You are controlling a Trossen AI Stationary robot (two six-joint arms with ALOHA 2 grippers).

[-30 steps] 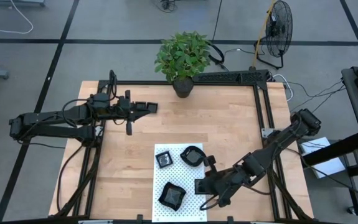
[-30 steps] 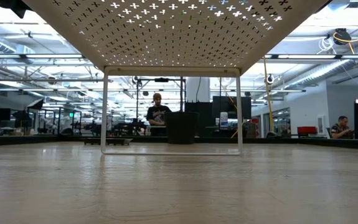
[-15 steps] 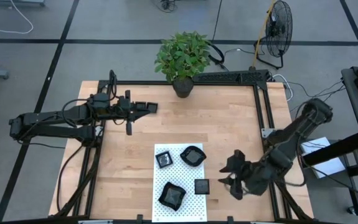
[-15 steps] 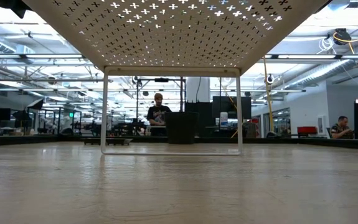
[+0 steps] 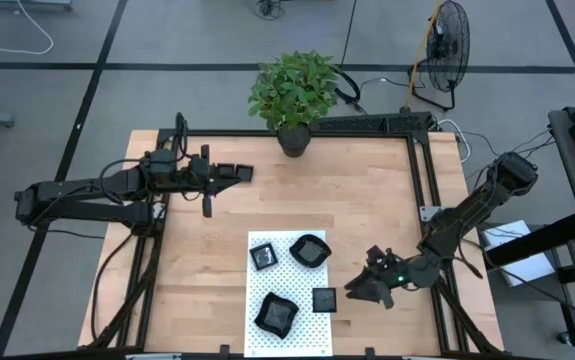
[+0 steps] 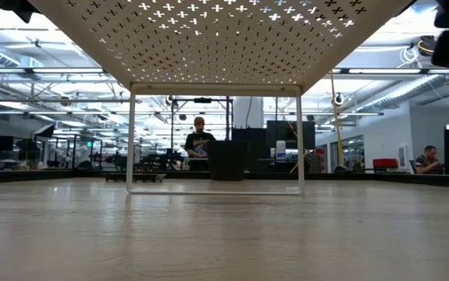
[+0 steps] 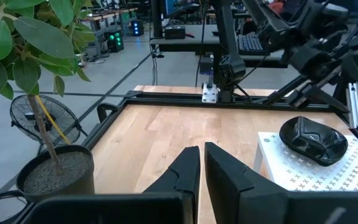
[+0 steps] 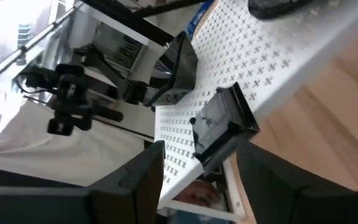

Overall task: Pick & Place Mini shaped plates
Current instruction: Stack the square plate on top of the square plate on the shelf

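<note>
My right gripper should move in level toward the small square plate (image 5: 324,300) and pinch its overhanging rim (image 5: 335,300), because the plate sticks out past the shelf's edge, short of my open gripper.
Several small glossy black plates lie on the white dotted mat (image 5: 289,285): a small square one (image 5: 264,258), a rounded one (image 5: 309,250), an irregular one (image 5: 276,314) and a small square one (image 5: 324,299) by the mat's right edge. My right gripper (image 5: 355,291) stands open just right of that last plate (image 8: 222,121), pointing at it without touching it. My left gripper (image 5: 245,172) hovers shut and holds nothing over the table's far left part. In the left wrist view the rounded plate (image 7: 312,140) lies off to the right.
A potted plant (image 5: 293,100) stands at the table's far edge, and its pot (image 7: 57,171) is near my left gripper. A black metal frame (image 5: 422,170) runs along the far and right edges. The mat is a raised perforated shelf on legs (image 6: 212,47). Bare wood (image 5: 367,200) lies between the arms.
My right gripper has opened and let go of the small square plate, which now lies on the mat's near right part. It has drawn back toward the table's right edge, rolled its wrist and sunk lower. The left arm kept still.
</note>
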